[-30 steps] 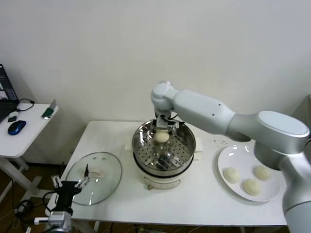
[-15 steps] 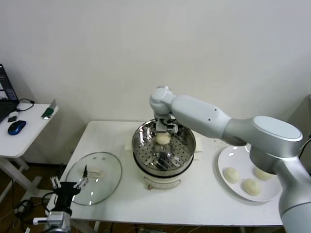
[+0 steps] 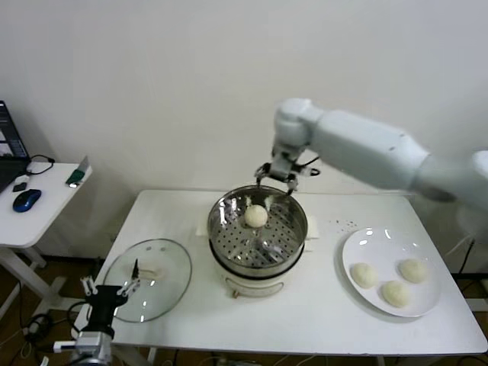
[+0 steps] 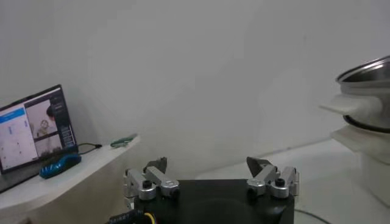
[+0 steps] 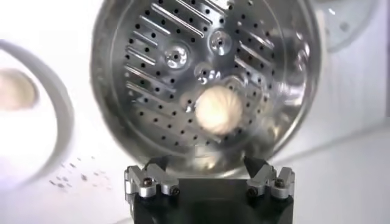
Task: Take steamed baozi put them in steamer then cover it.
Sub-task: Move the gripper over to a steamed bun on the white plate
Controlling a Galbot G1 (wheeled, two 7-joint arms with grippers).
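Note:
The baozi on the plate sit with clear gaps (image 3: pixel 388 271) between them, so the baozi (image 3: pixel 364 275) nearest the steamer will come away by itself when the robot lifts it, and the others will stay as they are.
One cream-white baozi (image 3: pixel 256 216) (image 5: pixel 219 110) lies on the perforated floor of the steel steamer (image 3: pixel 226 236) (image 5: pixel 140 79), toward its far side. My right gripper (image 3: pixel 277 176) (image 5: pixel 209 165) hangs open and empty above the steamer's far rim, a little right of that bun. Three more baozi (image 3: pixel 364 274) (image 3: pixel 395 293) (image 3: pixel 413 270) rest on the white plate (image 3: pixel 379 242) at the right. The glass cover (image 3: pixel 169 263) lies flat on the table's front left. My left gripper (image 3: pixel 110 289) (image 4: pixel 207 166) is parked open at the front left table edge, beside the cover.
The steamer sits on a white cooker base (image 3: pixel 252 288) in the middle of the white table (image 3: pixel 316 313). A side desk (image 3: pixel 46 198) with a blue mouse (image 3: pixel 25 200) and a laptop (image 4: pixel 30 131) stands at the left. A wall rises close behind.
My right gripper let go of the baozi in the steamer, opened, then rose and moved right, clear of the basket. The bun stays on the steamer floor. The left arm is still.

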